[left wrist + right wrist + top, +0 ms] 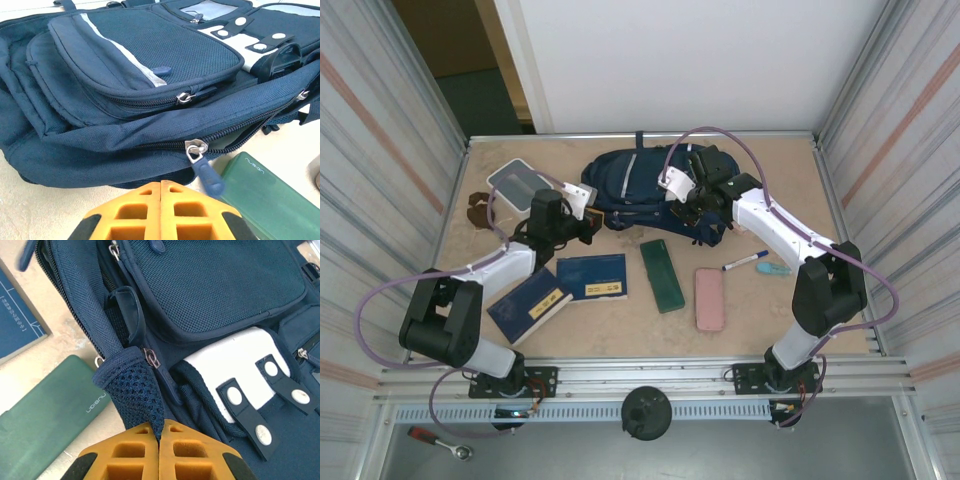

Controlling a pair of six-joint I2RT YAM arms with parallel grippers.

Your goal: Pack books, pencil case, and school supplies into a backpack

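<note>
Next, my left gripper opens, reaches around the pull and takes hold of it before pulling the zipper open, because the blue pull [209, 179] hangs past its closed, empty fingers.
The navy backpack [640, 180] lies flat at the back middle of the table. My right gripper [160, 432] is shut on a dark mesh flap [135, 390] at the backpack's [215, 295] edge and holds it up. My left gripper [160, 184] is shut with nothing between its fingers, just short of the backpack's [125, 75] side. The main zipper's slider [196, 148] and its blue pull [209, 175] hang just right of the fingertips. Two dark-blue books [592, 277] [528, 305] lie in front, left of a green pencil case [662, 275]. A white marker [745, 262] lies to the right.
A pink case [709, 298] lies right of the green pencil case. A small teal item [775, 269] sits beside the marker. A white-and-grey box [517, 185] and a brown object [477, 210] are at the back left. Metal walls close in both sides.
</note>
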